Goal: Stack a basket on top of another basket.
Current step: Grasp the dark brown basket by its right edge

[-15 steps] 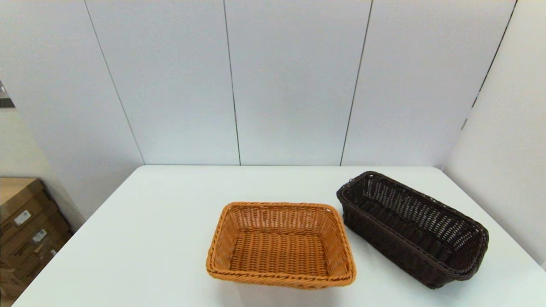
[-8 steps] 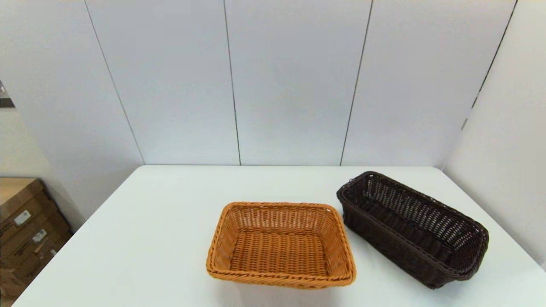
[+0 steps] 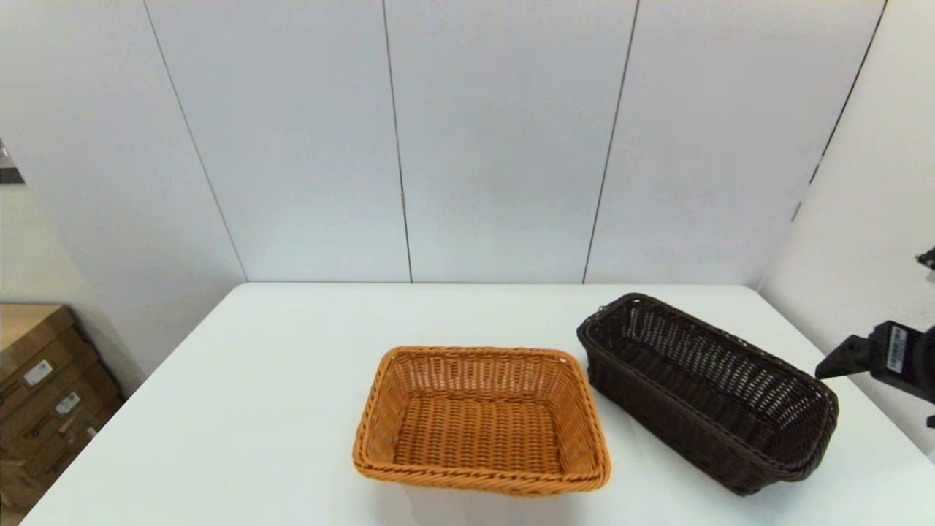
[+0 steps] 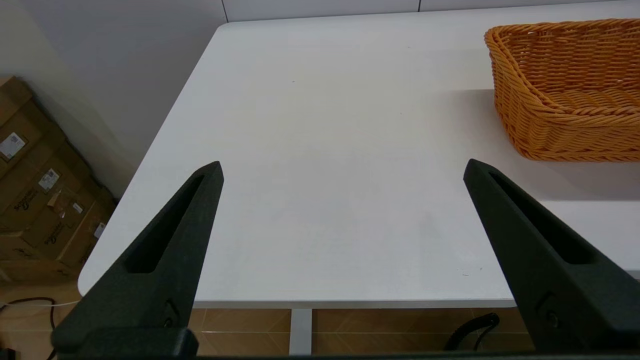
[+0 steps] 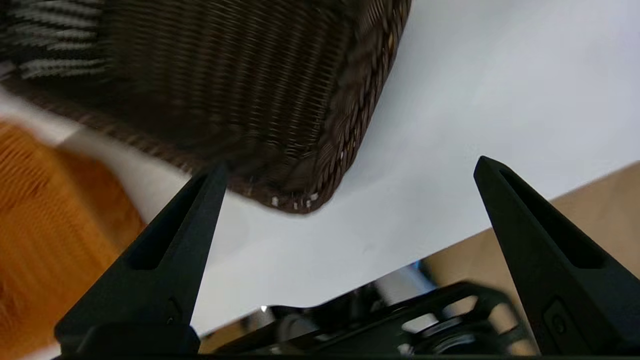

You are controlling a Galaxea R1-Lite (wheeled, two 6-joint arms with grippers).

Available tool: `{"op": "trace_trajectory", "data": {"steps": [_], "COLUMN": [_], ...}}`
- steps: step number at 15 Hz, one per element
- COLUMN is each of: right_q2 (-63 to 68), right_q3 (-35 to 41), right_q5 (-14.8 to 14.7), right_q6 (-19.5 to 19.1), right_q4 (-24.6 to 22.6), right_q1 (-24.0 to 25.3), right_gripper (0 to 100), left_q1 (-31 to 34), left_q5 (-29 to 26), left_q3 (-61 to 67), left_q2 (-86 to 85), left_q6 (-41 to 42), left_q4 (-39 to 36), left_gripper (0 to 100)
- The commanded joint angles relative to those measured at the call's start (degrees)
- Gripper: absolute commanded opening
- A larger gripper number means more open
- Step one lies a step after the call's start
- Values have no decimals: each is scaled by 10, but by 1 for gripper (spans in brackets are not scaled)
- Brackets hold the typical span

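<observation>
My gripper will lower the dark brown basket (image 3: 708,390). The empty orange-tan basket's sides (image 3: 575,428) flare outward, so the dark brown basket will sit deep inside it, with one basket's rim close above the other's.
The dark brown basket (image 3: 705,391) stands on the right of the white table (image 3: 292,380), set at an angle. The orange-tan basket (image 3: 482,420) sits to its left near the table's front, a small gap between them. Both are upright and empty. My right arm (image 3: 887,358) reaches in from the right edge, above the table beside the dark basket's near right end. In the right wrist view my right gripper (image 5: 350,165) is open, with a corner of the dark basket (image 5: 250,100) ahead and the orange-tan basket (image 5: 45,215) at the left edge. My left gripper (image 4: 342,165) hangs open over the table's left front, the orange-tan basket (image 4: 565,90) off to its side.
Grey wall panels close the table's back and right side. Cardboard boxes (image 3: 44,394) stand on the floor past the table's left edge. The table's front edge (image 4: 300,302) lies just under the left gripper.
My right arm has come into the head view at the right edge, near the dark basket. Neither basket has moved.
</observation>
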Motion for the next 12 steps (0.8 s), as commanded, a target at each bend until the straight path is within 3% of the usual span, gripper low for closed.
{"op": "trace_trajectory", "data": {"steps": [1, 7, 10, 11, 12], "right_q2": [161, 271, 296, 305, 311], "right_q3": [-24, -31, -40, -40, -40], "right_q5": [-12, -6, 29, 33, 34], "right_q6": [68, 92, 91, 91, 91], "right_q4": [6, -24, -24, -24, -24], "right_q1": [-12, -27, -37, -38, -39], "right_gripper": [100, 100, 100, 0, 0], "left_q1": [0, 0, 0, 0, 0], "left_q5": [0, 0, 0, 0, 0], "left_q3": [0, 0, 0, 0, 0], "left_q2": [1, 1, 1, 1, 1], "left_q6": [0, 0, 0, 0, 0], "left_q4": [1, 1, 1, 1, 1], "left_gripper": [100, 100, 100, 100, 100]}}
